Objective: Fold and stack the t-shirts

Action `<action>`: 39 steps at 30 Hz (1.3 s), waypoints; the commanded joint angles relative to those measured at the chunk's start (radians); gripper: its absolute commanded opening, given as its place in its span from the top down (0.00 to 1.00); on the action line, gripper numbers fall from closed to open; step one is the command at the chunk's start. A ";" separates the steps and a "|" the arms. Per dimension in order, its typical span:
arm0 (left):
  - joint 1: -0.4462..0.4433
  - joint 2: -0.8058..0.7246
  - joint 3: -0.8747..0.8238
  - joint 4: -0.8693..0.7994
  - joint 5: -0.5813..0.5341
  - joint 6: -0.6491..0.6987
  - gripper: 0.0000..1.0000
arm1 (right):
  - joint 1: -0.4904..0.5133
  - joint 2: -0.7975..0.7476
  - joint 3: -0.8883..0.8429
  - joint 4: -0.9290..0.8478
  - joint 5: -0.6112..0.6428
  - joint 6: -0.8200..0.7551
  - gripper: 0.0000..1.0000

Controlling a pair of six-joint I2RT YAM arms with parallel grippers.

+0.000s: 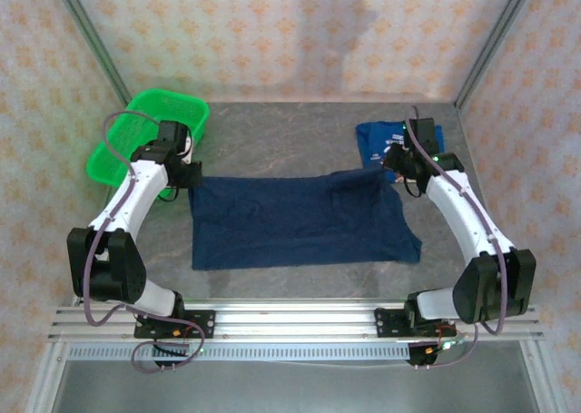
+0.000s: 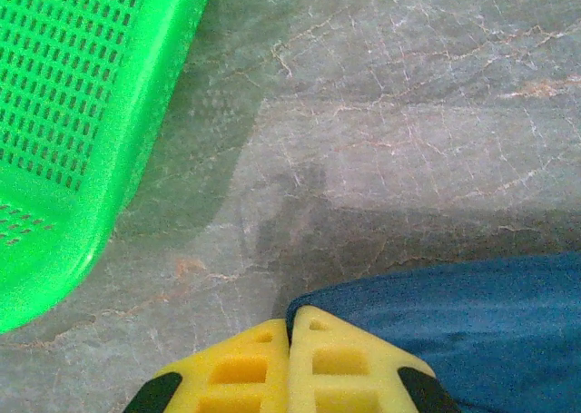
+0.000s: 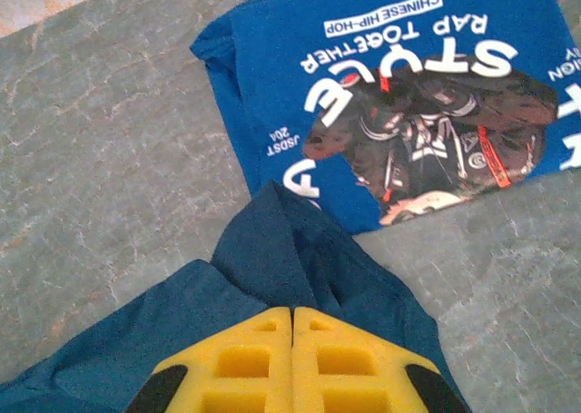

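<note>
Both ends of the navy t-shirt's far edge (image 1: 281, 180) are in my grippers, so my right gripper should keep folding it toward me until it lies over the t-shirt (image 1: 368, 221).
The plain dark navy t-shirt (image 1: 300, 221) is held up by its far edge, its near part lying on the table. My left gripper (image 1: 189, 179) is shut on its far left corner (image 2: 313, 302), the yellow pads (image 2: 263, 363) pressed together with a sliver of cloth between them. At the shirt's far right corner my right gripper (image 1: 397, 170) is shut on bunched navy cloth (image 3: 290, 259) that rises in a peak in front of the pads (image 3: 259, 358). The brighter blue t-shirt (image 1: 386, 141) with white lettering and a graphic (image 3: 418, 95) lies folded just beyond the right gripper.
A green plastic mesh basket (image 1: 150, 127) stands at the back left, close to the left gripper (image 2: 290, 327), its rim (image 2: 136, 150) slanting through the left wrist view. Grey marble tabletop (image 1: 281, 136) stretches behind the navy shirt. Patterned walls enclose the workspace.
</note>
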 commanded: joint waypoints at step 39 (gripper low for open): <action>-0.048 0.032 -0.313 0.034 -0.128 -0.207 0.89 | -0.011 -0.303 -0.576 -0.052 0.070 0.263 1.00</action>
